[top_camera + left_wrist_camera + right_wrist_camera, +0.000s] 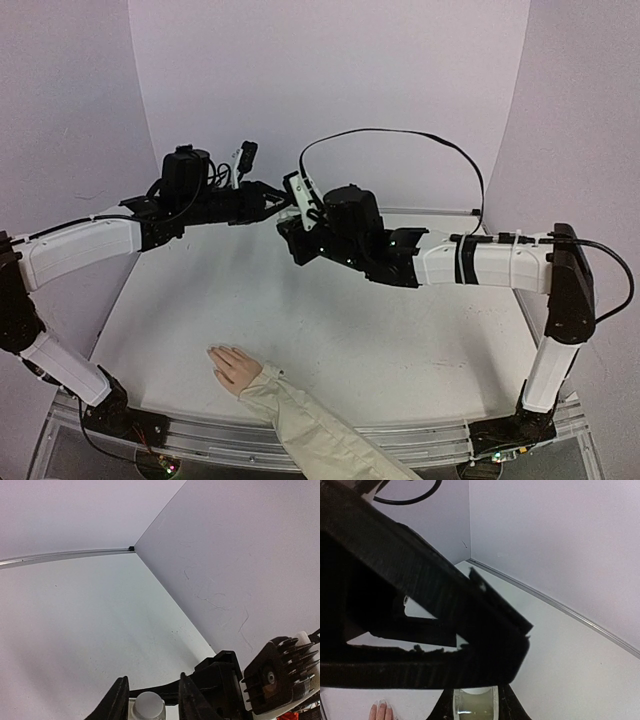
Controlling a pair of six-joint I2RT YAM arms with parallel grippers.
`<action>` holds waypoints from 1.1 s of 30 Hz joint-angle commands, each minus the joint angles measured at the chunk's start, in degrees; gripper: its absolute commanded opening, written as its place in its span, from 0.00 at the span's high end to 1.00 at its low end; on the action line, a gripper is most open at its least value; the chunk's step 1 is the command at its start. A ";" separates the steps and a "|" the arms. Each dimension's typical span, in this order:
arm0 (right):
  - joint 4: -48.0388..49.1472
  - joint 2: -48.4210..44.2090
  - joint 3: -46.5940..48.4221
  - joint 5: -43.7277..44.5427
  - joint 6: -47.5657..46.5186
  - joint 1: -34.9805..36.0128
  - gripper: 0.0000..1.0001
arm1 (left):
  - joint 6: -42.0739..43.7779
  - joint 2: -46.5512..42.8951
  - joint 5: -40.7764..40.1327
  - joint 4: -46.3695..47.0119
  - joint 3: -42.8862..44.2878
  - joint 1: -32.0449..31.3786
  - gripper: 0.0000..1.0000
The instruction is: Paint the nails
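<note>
The fingers of the robot's left gripper lie at a loose slant across the white cap (149, 706), so next the left gripper needs to close on the cap before the two grippers turn against each other to twist it.
The pale pink hand (234, 366) with a cream sleeve (305, 425) lies flat at the table's near edge, and its tiny nails (214, 352) point to the far left. Its fingertips also show in the right wrist view (380, 711). Both arms meet high over the back of the table, far from the hand. My right gripper (291, 243) (476, 709) is shut on the small white bottle (476, 703), which holds yellowish liquid. My left gripper (282, 203) (149, 700) has its fingers (118, 701) on either side of the bottle's round white cap (148, 705).
White walls close the table (400, 330) at the back and sides, with a metal strip (60, 556) along the back edge. The right arm's black wrist and finned camera (280, 672) sit close beside my left fingers. A black cable (400, 135) arcs above the right arm.
</note>
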 commanded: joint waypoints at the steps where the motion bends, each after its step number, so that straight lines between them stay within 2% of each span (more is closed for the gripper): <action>1: 3.95 -0.27 3.19 -0.51 -0.85 0.42 1.00 | 0.58 0.55 0.61 1.47 3.47 -0.57 0.69; 3: 4.54 -0.61 2.83 -0.99 -0.68 0.37 1.00 | 0.62 0.86 1.37 1.48 3.43 -0.69 0.76; 10: 5.35 -2.08 2.72 -4.56 -1.59 0.10 1.00 | 2.42 1.25 5.85 1.49 3.12 -0.76 0.85; 13: 5.79 -3.51 2.13 -12.43 -1.53 -1.06 1.00 | 5.01 1.08 11.35 1.56 3.24 -0.76 0.91; 16: 8.73 -5.95 -0.40 -33.03 -0.18 -5.55 1.00 | 10.06 1.88 24.09 1.90 4.82 -0.76 1.00; 20: 19.54 -7.04 -2.67 -73.94 6.36 -11.04 1.00 | 16.51 2.80 45.50 3.50 6.41 -0.76 1.00; 23: 21.89 -5.99 -0.76 -87.66 11.05 -11.16 1.00 | 20.00 2.66 54.63 3.82 7.18 -0.76 1.00; 26: 22.68 -6.18 -0.82 -91.27 12.92 -11.17 1.00 | 21.14 3.07 57.79 3.93 8.47 -0.61 1.00; 31: 22.61 -8.32 -3.57 -88.32 12.51 -11.87 1.00 | 19.39 3.78 55.49 4.00 9.66 -0.21 1.00; 32: 22.53 -8.98 -4.63 -86.71 12.17 -12.56 1.00 | 18.58 3.36 52.78 4.01 9.44 0.01 0.98; 33: 22.47 -9.66 -5.80 -84.61 11.90 -13.19 1.00 | 17.83 2.75 50.41 4.02 8.87 0.34 0.92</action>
